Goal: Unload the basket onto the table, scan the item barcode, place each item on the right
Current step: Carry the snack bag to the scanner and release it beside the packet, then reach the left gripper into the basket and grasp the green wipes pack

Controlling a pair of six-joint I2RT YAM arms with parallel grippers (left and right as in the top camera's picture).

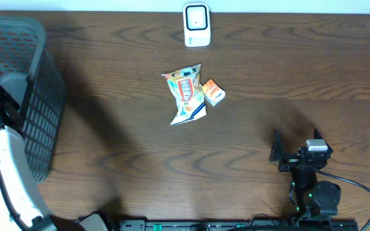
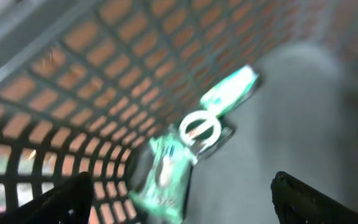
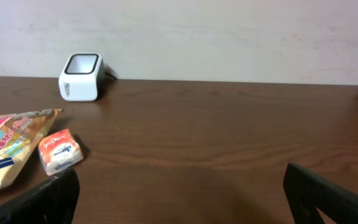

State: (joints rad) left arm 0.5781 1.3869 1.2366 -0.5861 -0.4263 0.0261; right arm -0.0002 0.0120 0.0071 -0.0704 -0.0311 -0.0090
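Observation:
The green packet [image 2: 166, 172] has its near end pointing between the open fingers of my left gripper, clear of the second packet. I keep going down until the fingers are on both sides of that end [image 2: 159, 202].
The white barcode scanner [image 1: 196, 24] stands at the table's far edge, seen also in the right wrist view [image 3: 81, 76]. A colourful snack bag [image 1: 186, 93] and a small orange box [image 1: 213, 92] lie side by side mid-table. My left arm reaches into the dark basket [image 1: 18, 96]. In the blurred left wrist view my left gripper [image 2: 182, 199] is open above a green packet [image 2: 163, 174] on the basket floor, with a second green-and-white packet [image 2: 232, 90] beyond it. My right gripper [image 1: 296, 144] is open and empty near the front right.
The basket's mesh wall [image 2: 73, 93] rises close on the left of the left gripper. In the right wrist view, the snack bag [image 3: 8, 146] and orange box [image 3: 59, 149] lie to the left of the right gripper [image 3: 182, 193].

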